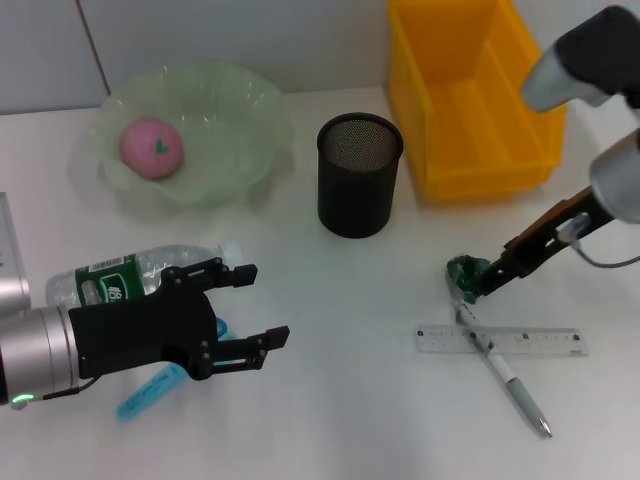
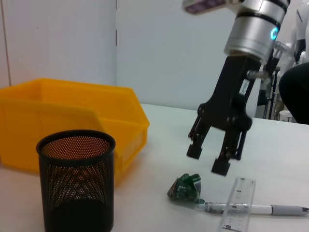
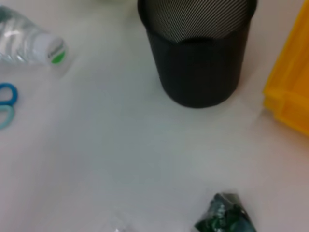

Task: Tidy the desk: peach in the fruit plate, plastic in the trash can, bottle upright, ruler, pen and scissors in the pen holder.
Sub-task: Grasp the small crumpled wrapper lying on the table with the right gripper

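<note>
The green plastic (image 1: pixel 466 274) is clear of the ruler and there is open space below the right gripper's fingers, so the robot should keep lowering them and close them around the plastic (image 2: pixel 185 187).
The pink peach (image 1: pixel 150 148) lies in the green fruit plate (image 1: pixel 215 95). The crumpled green plastic (image 1: pixel 466 271) lies on the table. My right gripper (image 1: pixel 487 279) is open just above and beside it; the left wrist view shows the gripper (image 2: pixel 208 159) apart from the plastic (image 2: pixel 186 188). The bottle (image 1: pixel 125 277) lies on its side at the left. My left gripper (image 1: pixel 260 305) is open and empty over it. Blue scissors (image 1: pixel 150 392) lie partly under that arm. The ruler (image 1: pixel 500 341) and pen (image 1: pixel 510 378) lie crossed at front right. The black mesh pen holder (image 1: pixel 359 175) stands mid-table.
The yellow bin (image 1: pixel 470 95) stands at the back right, next to the pen holder. The right wrist view shows the pen holder (image 3: pixel 198 53), the bottle's cap end (image 3: pixel 50 48), the scissors handles (image 3: pixel 6 104) and the plastic (image 3: pixel 224 217).
</note>
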`<move>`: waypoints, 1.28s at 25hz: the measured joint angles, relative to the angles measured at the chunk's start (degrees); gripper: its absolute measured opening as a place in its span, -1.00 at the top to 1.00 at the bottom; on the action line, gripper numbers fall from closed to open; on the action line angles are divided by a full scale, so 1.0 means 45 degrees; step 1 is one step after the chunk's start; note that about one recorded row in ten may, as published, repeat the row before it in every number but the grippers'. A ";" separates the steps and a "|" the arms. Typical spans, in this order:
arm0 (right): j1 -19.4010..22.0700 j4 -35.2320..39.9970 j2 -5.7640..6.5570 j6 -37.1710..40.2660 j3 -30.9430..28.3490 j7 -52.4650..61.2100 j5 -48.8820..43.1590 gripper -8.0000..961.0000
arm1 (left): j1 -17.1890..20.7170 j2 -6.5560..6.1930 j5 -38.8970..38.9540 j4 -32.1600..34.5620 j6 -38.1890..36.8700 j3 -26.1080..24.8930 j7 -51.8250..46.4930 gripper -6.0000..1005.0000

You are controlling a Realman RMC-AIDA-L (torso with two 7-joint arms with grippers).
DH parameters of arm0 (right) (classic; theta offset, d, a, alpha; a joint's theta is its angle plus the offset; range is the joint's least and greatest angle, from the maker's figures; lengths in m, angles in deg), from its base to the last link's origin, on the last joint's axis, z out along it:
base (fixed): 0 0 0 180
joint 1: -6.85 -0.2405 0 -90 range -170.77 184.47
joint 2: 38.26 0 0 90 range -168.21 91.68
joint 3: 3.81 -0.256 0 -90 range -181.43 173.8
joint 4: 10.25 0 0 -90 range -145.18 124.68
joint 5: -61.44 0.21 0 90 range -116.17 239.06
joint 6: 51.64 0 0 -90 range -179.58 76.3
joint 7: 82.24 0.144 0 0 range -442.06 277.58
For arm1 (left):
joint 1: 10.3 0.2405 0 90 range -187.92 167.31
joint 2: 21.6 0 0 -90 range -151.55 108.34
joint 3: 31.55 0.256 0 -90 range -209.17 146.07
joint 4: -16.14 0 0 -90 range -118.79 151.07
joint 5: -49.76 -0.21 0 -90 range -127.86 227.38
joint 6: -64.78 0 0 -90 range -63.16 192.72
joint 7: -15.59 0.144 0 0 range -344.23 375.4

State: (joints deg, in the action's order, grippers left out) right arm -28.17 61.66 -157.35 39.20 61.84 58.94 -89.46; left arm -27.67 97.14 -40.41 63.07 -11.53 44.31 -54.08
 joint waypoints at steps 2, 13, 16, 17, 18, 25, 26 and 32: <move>-0.0046 -0.0282 0.0000 -0.0400 0.0349 0.0192 -0.0012 -0.73 | -0.0005 -0.0001 0.0000 0.0000 0.0003 0.0000 0.0077 -0.60; -0.0434 -0.1427 0.0000 -0.1642 0.0844 0.0758 -0.0022 -0.73 | -0.0047 -0.0002 -0.0002 0.0001 -0.0004 0.0016 0.0113 -0.60; -0.0579 -0.1704 0.0001 -0.1834 0.0850 0.0762 -0.0022 -0.73 | -0.0048 -0.0002 -0.0003 0.0002 0.0006 0.0029 0.0119 -0.60; -0.0636 -0.1809 0.0000 -0.1880 0.0862 0.0763 -0.0022 -0.73 | -0.0048 -0.0002 -0.0003 0.0002 0.0009 0.0040 0.0123 -0.60; -0.0681 -0.1909 0.0000 -0.1944 0.0890 0.0764 -0.0022 -0.73 | -0.0048 -0.0002 -0.0003 0.0002 0.0009 0.0040 0.0123 -0.60; -0.0867 -0.2324 0.0001 -0.2144 0.1128 0.0784 -0.0022 -0.73 | -0.0048 -0.0002 -0.0003 -0.0009 0.0025 0.0060 0.0129 -0.59; -0.0876 -0.2356 0.0001 -0.2170 0.1128 0.0786 -0.0022 -0.73 | -0.0048 -0.0002 -0.0003 -0.0011 0.0025 0.0059 0.0133 -0.59; -0.0920 -0.2522 0.0001 -0.2305 0.1133 0.0791 -0.0022 -0.73 | -0.0048 -0.0002 -0.0003 -0.0018 0.0025 0.0059 0.0251 -0.59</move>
State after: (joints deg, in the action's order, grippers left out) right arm -32.31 50.31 -157.35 28.83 66.94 62.50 -89.56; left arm -27.88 97.13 -40.42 62.99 -11.41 44.58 -52.94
